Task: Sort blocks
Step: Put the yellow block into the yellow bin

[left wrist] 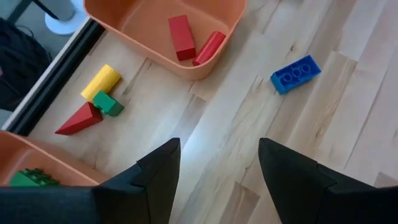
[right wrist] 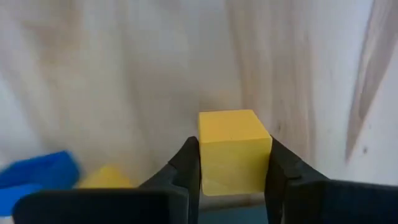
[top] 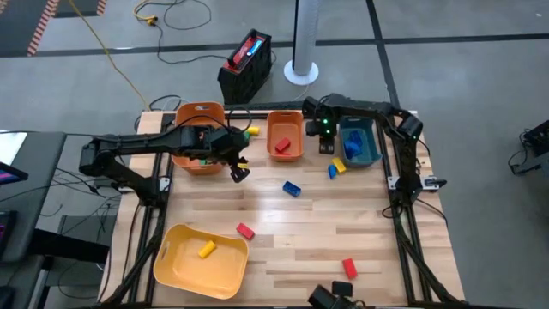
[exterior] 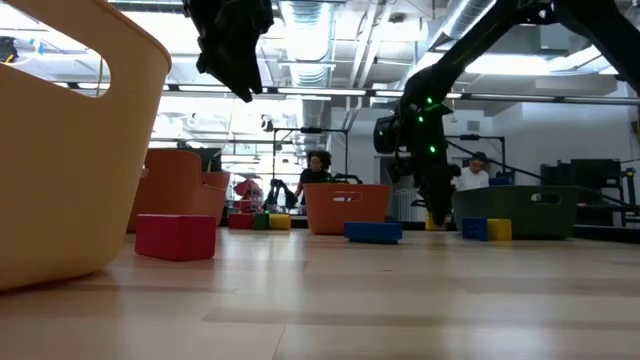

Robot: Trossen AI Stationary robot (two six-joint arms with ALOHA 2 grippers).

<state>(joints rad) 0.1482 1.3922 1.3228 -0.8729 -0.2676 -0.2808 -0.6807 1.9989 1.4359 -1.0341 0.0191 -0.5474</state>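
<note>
The yellow bin [top: 202, 263] is a long way across from my right gripper. My left gripper should take the yellow cube [right wrist: 234, 152] in the air and carry it to the bin.
My right gripper [top: 327, 148] points down at the table between the middle orange bin [top: 285, 136] and the teal bin [top: 358, 142], shut on a yellow cube block [right wrist: 233, 149]. A blue and a yellow block [top: 336, 167] lie just nearer. My left gripper [left wrist: 217, 168] hangs open above the table in front of the left orange bin [top: 199, 137], holding nothing. A blue brick [top: 292, 189] and two red blocks [top: 246, 230], [top: 349, 268] lie flat on the wood. A yellow block [top: 207, 249] lies in the yellow bin [top: 184, 275]. My right gripper pinches the yellow cube by two opposite sides [right wrist: 205, 158] between its two fingers [right wrist: 189, 168]. The fingers come from above, pointing down. The cube sits upright and square between them, at the table top; whether it is lifted off the wood I cannot tell.
Behind the left gripper a yellow cylinder [left wrist: 101, 81], a green block [left wrist: 109, 104] and a red wedge [left wrist: 78, 119] lie between the two orange bins. Two red blocks [left wrist: 186, 37] lie in the middle bin. The table's middle and near right have free wood.
</note>
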